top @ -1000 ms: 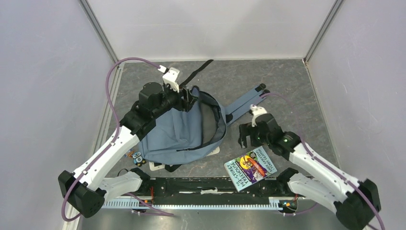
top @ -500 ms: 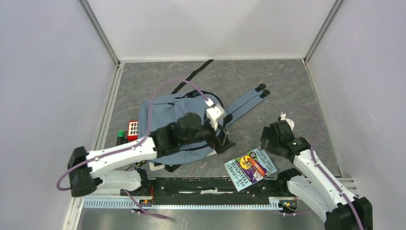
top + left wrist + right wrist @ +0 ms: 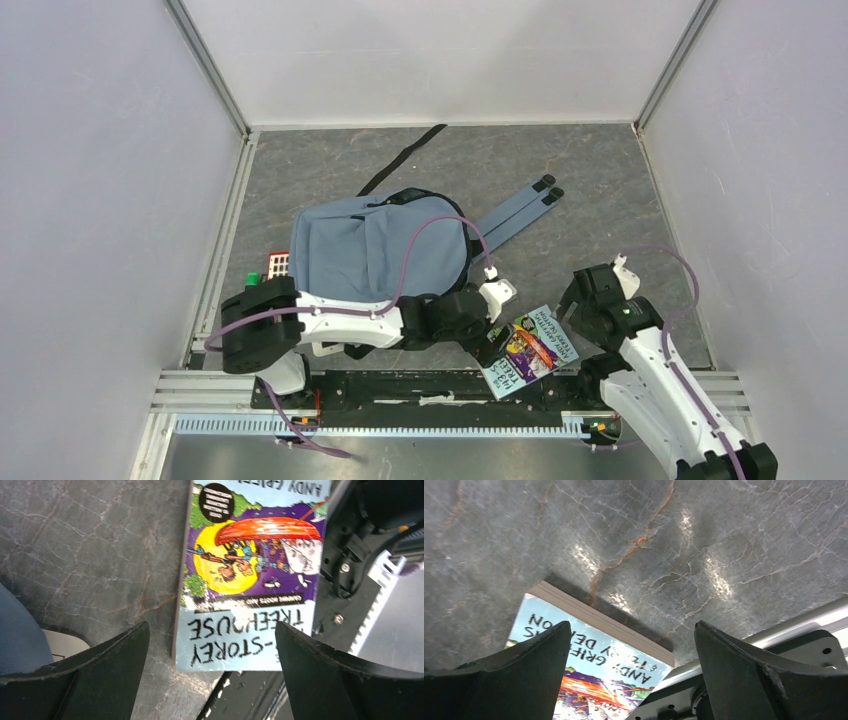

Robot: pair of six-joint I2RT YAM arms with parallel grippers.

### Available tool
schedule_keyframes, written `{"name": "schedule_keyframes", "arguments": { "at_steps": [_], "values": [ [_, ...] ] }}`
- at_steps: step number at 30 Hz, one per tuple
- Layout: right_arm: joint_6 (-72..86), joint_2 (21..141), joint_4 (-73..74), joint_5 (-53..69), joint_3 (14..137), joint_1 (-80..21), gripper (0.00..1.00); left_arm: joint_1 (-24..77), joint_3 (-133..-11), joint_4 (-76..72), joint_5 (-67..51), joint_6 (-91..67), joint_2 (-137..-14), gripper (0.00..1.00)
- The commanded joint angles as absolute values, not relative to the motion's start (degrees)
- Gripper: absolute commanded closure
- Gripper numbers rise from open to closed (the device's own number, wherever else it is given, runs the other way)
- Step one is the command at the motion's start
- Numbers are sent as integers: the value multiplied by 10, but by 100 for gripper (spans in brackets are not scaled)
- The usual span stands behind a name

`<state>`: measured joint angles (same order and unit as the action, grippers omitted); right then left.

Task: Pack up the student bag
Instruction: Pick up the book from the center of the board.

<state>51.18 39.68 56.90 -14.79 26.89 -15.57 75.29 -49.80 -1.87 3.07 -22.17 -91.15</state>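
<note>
Next, I back my left gripper off to the short page edge by the title and grip the book's thickness, since that gripper's open fingers hang over the book's flat cover (image 3: 227, 632).
The grey-blue student bag (image 3: 375, 255) lies flat on the grey table, its blue straps (image 3: 515, 212) stretched to the back right. A colourful paperback book (image 3: 532, 350) lies at the near edge, right of the bag; it also shows in the left wrist view (image 3: 250, 580) and the right wrist view (image 3: 589, 680). My left gripper (image 3: 497, 338) is open and empty, hovering over the book's near-left corner, jaws wide apart. My right gripper (image 3: 588, 300) is open and empty, just right of the book's far corner.
A red grid-patterned item (image 3: 277, 265) and a green item (image 3: 253, 279) lie left of the bag. A white flat item (image 3: 62, 645) pokes out under the bag's near edge. A black strap (image 3: 400, 162) trails to the back. The black arm-mount rail (image 3: 430, 385) runs along the near edge.
The bag's raised flap has dropped and the bag now lies flat. My left arm swung from the bag's top down to the book. My right gripper pulled back to the right.
</note>
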Motion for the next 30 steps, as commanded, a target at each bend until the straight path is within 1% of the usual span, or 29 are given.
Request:
{"name": "schedule_keyframes", "arguments": {
  "at_steps": [1, 5, 13, 16, 21, 25, 27, 30],
  "values": [
    [588, 361, 634, -99, 272, -153, 2, 753, -527, -49, 85, -257, -937, 0],
    [601, 345, 636, -65, 262, -153, 2, 753, -533, -44, 96, -274, -955, 0],
    [595, 373, 611, -50, 254, -153, 2, 753, -515, -62, 92, -301, -961, 1],
    [585, 389, 612, -68, 265, -153, 2, 753, -509, -70, 88, -302, -964, 7],
    [574, 408, 578, -43, 250, -153, 2, 753, -502, -74, 97, -312, -977, 24],
    [565, 423, 521, -2, 229, -153, 2, 753, -486, -80, 104, -326, -953, 28],
    [558, 431, 496, -2, 232, -153, 4, 758, -487, -54, 126, -329, -923, 26],
    [549, 447, 484, -11, 245, -153, 4, 772, -496, -4, 181, -337, -863, 12]
  ]
}}
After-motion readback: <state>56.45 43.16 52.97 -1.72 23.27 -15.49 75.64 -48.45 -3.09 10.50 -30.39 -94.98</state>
